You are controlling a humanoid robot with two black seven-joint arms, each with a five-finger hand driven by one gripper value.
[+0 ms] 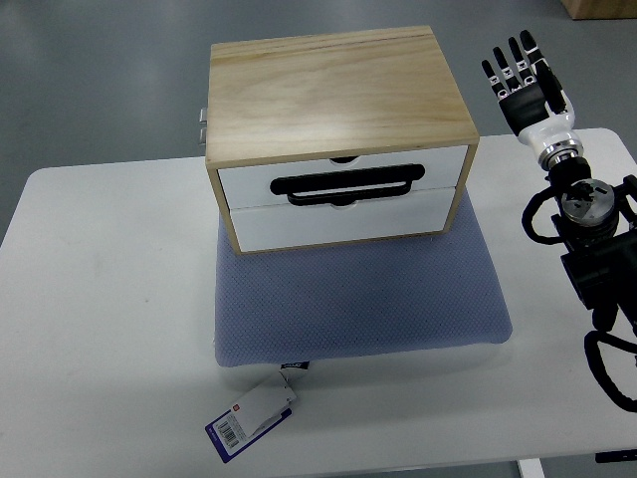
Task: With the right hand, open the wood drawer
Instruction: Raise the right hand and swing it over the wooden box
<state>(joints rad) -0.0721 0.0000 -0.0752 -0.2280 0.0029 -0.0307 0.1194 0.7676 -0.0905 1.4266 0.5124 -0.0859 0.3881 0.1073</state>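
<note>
The upper drawer (248, 185) will slide straight out and stay level when I pull its handle, because a straight seam (255, 207) runs below the upper drawer's white front.
A light wood box (338, 85) with two white drawer fronts stands on a blue-grey mat (358, 299). The upper drawer (343, 179) carries a black loop handle (348, 185); the lower drawer (343, 219) sits just under it. Both drawers look closed. My right hand (523, 80) is raised at the far right, beyond the table's back edge, well to the right of the box, fingers straight and spread, holding nothing. Its black forearm (592, 239) comes in from the right edge. The left arm is out of the picture.
The white table (100, 299) carries the mat and box. A tag with a barcode (254, 418) hangs from the mat's front left corner. A metal hinge or latch (202, 124) sticks out at the box's left back side. Grey floor lies behind.
</note>
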